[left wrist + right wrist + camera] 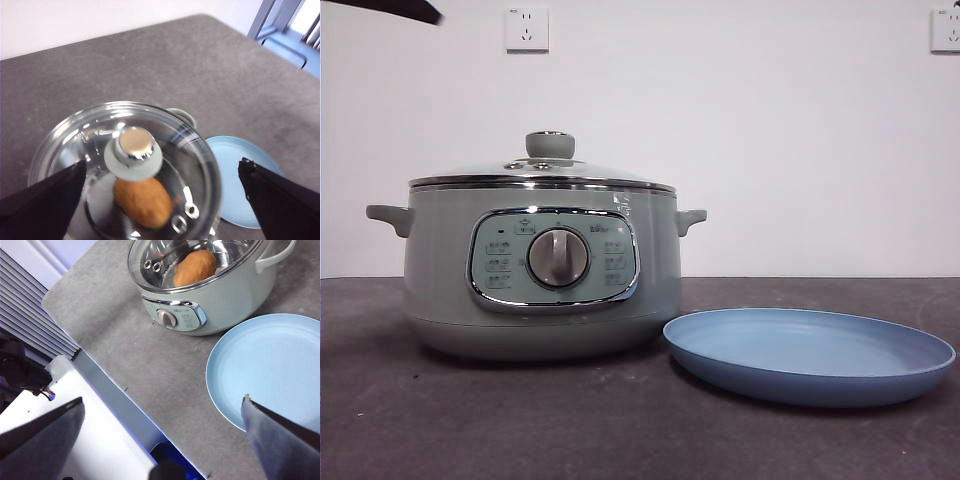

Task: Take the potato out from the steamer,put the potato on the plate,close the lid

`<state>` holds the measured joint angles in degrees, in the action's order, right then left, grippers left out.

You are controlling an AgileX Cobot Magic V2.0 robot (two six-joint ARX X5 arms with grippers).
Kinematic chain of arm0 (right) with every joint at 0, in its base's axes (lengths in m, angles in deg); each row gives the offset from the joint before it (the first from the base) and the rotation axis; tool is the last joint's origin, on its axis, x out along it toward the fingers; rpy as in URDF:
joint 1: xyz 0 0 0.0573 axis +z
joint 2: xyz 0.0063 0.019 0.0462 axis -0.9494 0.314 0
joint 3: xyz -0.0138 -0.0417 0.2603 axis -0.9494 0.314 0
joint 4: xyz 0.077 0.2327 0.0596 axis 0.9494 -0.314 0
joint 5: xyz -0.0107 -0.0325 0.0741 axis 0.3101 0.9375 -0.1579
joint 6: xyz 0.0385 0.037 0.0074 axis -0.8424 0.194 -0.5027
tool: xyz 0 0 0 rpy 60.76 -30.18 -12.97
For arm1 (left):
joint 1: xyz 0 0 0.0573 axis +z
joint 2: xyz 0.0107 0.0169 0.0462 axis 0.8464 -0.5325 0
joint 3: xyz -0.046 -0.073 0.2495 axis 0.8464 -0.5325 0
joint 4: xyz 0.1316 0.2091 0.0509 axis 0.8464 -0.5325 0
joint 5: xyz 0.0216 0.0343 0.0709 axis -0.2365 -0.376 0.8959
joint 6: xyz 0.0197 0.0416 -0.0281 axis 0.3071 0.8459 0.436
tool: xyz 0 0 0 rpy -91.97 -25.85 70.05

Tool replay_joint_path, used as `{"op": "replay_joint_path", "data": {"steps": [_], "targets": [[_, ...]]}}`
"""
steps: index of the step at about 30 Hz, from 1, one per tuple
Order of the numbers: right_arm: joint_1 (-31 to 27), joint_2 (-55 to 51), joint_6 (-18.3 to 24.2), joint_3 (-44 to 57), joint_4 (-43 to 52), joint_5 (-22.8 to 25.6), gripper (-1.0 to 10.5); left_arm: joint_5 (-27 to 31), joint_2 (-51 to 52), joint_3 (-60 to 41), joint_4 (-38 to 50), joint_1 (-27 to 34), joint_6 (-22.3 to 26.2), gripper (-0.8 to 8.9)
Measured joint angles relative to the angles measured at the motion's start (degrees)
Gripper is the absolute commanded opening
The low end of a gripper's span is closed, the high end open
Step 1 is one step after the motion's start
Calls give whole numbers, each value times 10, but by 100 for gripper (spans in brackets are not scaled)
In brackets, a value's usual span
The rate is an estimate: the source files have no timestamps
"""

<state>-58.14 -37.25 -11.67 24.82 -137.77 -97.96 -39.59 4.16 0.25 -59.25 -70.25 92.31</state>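
The smooth rim [542, 183] is just sitting on the steamer's edge, so the glass lid [595, 173] will come straight off when I raise its green knob.
The sage-green steamer [542, 275] stands on the dark table with the glass lid [542, 172] shut on it. The golden-brown potato [143, 201] lies inside, seen through the glass in the left wrist view and in the right wrist view [195, 267]. The light-blue plate [808, 352] lies empty beside the steamer. My left gripper [160, 200] hangs open above the lid's green knob [133, 154], not touching it. My right gripper [162, 440] is open, high above the table's edge near the plate [265, 370].
Two wall sockets [526, 29] are on the white wall behind. A black arm tip [395, 9] shows at the top left corner of the front view. A white base and a blue floor lie beyond the table edge [100, 385].
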Motion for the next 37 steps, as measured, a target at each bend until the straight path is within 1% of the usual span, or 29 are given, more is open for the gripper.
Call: {"op": "replay_joint_path", "data": {"steps": [4, 8, 15, 20, 24, 25, 27, 28, 30, 32, 33, 34, 36, 37], "targets": [[0, 3, 0, 0, 0, 0, 630, 43, -65, 40, 1, -31, 19, 690], [0, 6, 0, 0, 0, 0, 630, 93, -125, 61, 21, -62, 35, 690], [0, 8, 0, 0, 0, 0, 630, 143, -192, 63, 47, -89, 52, 690], [0, 8, 0, 0, 0, 0, 630, 150, -230, 63, 60, -95, 58, 690], [0, 9, 0, 0, 0, 0, 630, 150, -235, 63, 61, -97, 58, 686], [0, 9, 0, 0, 0, 0, 630, 150, -235, 63, 61, -98, 58, 666], [0, 9, 0, 0, 0, 0, 630, 150, -236, 63, 61, -99, 58, 521], [0, 9, 0, 0, 0, 0, 630, 150, -236, 63, 61, -99, 58, 471], [0, 9, 0, 0, 0, 0, 630, 150, -238, 63, 60, -99, 58, 447], [0, 9, 0, 0, 0, 0, 630, 150, -238, 63, 60, -99, 58, 292], [0, 9, 0, 0, 0, 0, 630, 150, -238, 63, 60, -99, 58, 237], [0, 9, 0, 0, 0, 0, 630, 150, -238, 63, 60, -99, 58, 213], [0, 9, 0, 0, 0, 0, 630, 151, -238, 63, 60, -99, 58, 205], [0, 9, 0, 0, 0, 0, 630, 151, -238, 63, 60, -99, 59, 144]]}}
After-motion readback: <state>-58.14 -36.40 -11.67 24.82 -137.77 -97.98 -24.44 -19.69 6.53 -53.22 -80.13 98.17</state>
